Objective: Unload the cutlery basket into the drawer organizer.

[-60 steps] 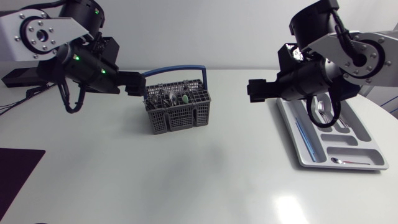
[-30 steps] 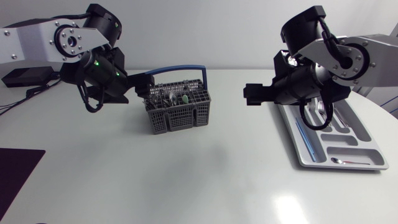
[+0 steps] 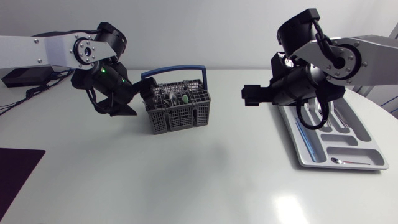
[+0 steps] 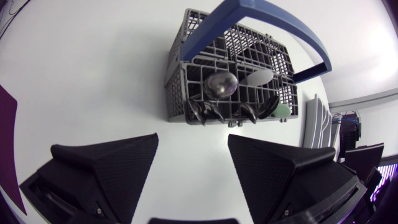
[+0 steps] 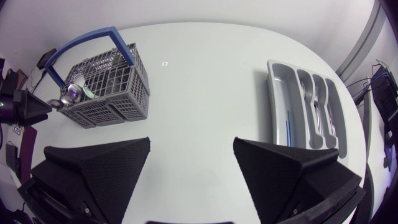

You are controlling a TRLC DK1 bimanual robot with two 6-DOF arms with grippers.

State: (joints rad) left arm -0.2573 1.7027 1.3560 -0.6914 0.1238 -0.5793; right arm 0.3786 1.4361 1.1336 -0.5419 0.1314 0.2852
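My gripper will lift the steel spoon. The spoon rises through the basket's open grid, so it will slide up by itself and leave its close neighbours behind.
The grey mesh cutlery basket with a blue handle stands left of the table's middle. It holds a spoon, a pale green-handled piece and several other pieces. My left gripper hovers open at the basket's left rim; the left wrist view looks down between the open fingers onto the basket. My right gripper hangs open above the table between basket and grey drawer organizer. The right wrist view has the basket and organizer ahead of the gripper.
In the organizer lie forks, a knife and a spoon, each in its own slot. A dark purple mat lies at the table's left front edge. A black box with cables sits at the far left.
My left arm has swung down and rightward, bringing its gripper to the basket's left rim, its fingers a little narrower. The right gripper has drifted slightly left.
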